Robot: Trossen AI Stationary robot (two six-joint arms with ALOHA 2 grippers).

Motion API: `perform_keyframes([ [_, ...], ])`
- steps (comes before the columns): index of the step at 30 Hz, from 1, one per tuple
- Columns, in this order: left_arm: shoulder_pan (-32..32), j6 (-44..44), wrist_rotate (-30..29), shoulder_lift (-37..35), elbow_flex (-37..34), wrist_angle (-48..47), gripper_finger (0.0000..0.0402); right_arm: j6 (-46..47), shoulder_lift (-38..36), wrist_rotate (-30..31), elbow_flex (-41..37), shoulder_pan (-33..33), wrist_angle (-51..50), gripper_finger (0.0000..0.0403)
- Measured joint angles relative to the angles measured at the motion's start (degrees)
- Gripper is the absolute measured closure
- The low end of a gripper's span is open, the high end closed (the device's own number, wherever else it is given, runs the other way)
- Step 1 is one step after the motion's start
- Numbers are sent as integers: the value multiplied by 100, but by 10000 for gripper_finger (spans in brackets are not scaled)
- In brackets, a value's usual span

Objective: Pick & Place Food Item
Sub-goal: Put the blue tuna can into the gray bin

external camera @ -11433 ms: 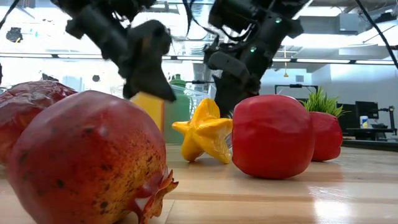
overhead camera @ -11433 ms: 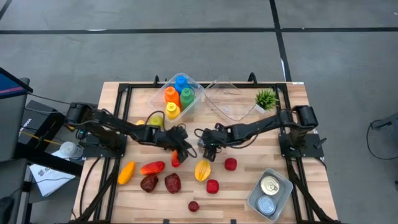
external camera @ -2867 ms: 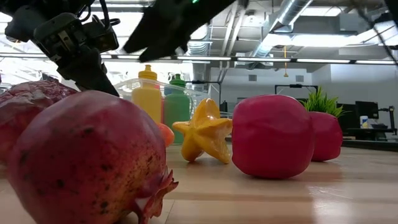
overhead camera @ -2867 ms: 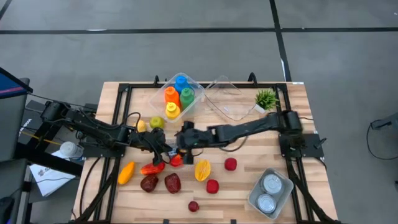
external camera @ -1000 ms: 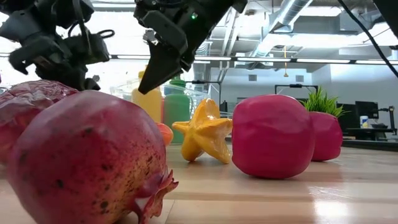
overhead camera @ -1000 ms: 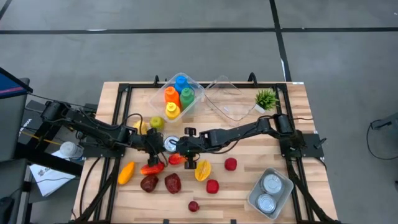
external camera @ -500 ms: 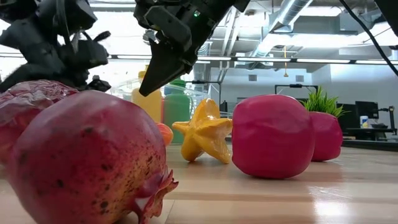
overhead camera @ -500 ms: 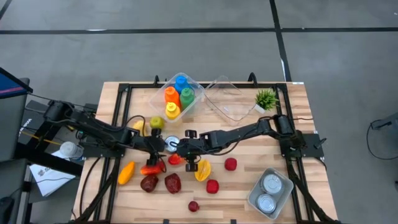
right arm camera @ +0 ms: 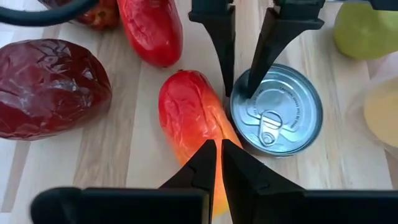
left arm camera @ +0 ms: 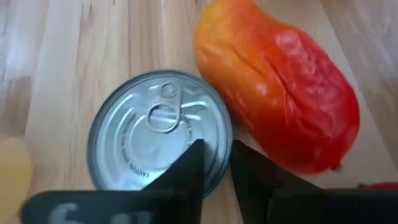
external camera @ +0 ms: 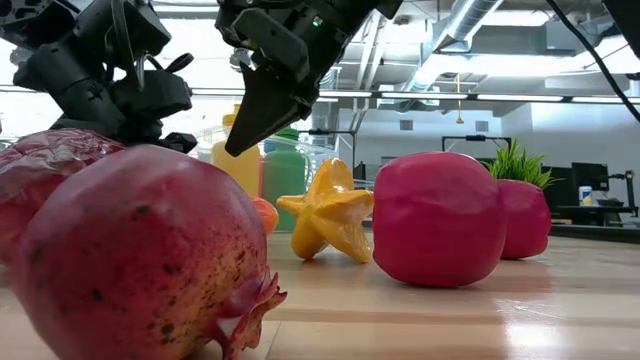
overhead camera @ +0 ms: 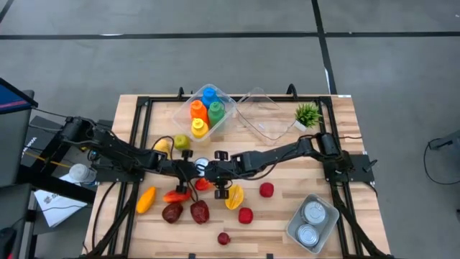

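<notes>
The grey bin is too far away for my left gripper to reach. My left gripper should pick up the can by its rim and pass it to my right gripper.
A silver can stands upright on the wooden table, its pull-tab lid facing up. A red-orange mango lies on the table beside it, on the near side. My left gripper reaches in from the table's left and is down at the can, its fingers nearly closed astride the rim. My right gripper is shut and hangs above the mango and the can, well clear of the table in the low view. My left gripper has the can's rim on the side toward the mango. One finger stands on the lid inside the rim and the other finger outside the wall, between can and mango. The fingers slant down from the table's left. The can stands on the table.
Near the front left lie a red pepper, two dark pomegranates and an orange fruit. A yellow starfruit and red apples lie right of the mango. A bin of bottles and a clear bin stand at the back, a grey bin with cans at the front right.
My left gripper has sunk toward the can and gone a little toward the table's right edge, rolling about its own axis as it came down.
</notes>
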Motion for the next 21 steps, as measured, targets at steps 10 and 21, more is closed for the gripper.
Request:
perform_keyframes([
  [10,-9,-447,-206,23,-31,114,399,212,1,-9,0,-1,-284,381],
  [21,7,-1326,-258,-921,-59,-323,401,99,2,-146,0,-37,-160,355],
])
